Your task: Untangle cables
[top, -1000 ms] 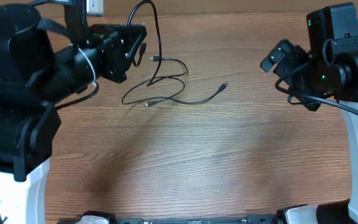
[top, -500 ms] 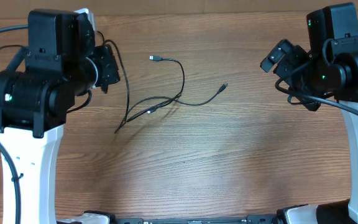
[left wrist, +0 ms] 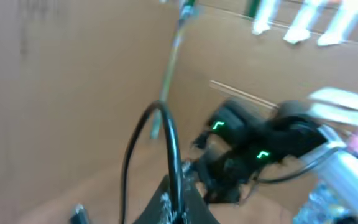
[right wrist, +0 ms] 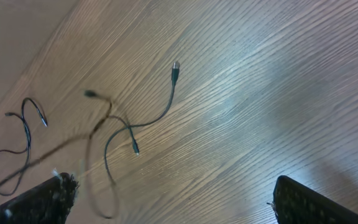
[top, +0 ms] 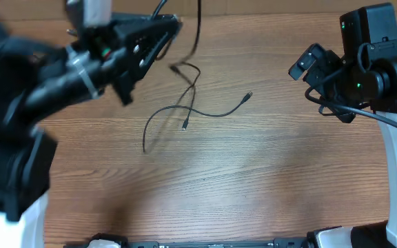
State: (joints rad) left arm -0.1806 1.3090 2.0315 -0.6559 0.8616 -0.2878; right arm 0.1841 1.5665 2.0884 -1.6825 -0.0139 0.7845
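I should hold up the cable in my left gripper while my right gripper takes its hanging part [top: 197,36], because the held cable trails across the other cable [top: 191,109].
Thin black cables [top: 212,112] lie on the wooden table [top: 253,179] left of centre, one ending in a small plug [top: 249,94], with a loose loop [top: 146,131] to the left. My left gripper [top: 165,31] is raised at the back left, blurred, shut on one black cable [top: 197,27] that rises out of the pile. In the left wrist view the fingers [left wrist: 178,208] pinch that cable [left wrist: 169,143], which arcs upward. My right gripper [top: 307,65] hangs at the right, open and empty [right wrist: 179,202]. The cables [right wrist: 170,99] also show in the right wrist view.
A cardboard wall [left wrist: 73,74] stands behind the table. The right arm's body [top: 378,62] fills the far right. A thin black cord [right wrist: 27,124] shows at the left edge of the right wrist view.
My left arm has swung up and toward the back centre, pulling its cable with it. The cables on the table have shifted and changed shape. The right arm has not moved.
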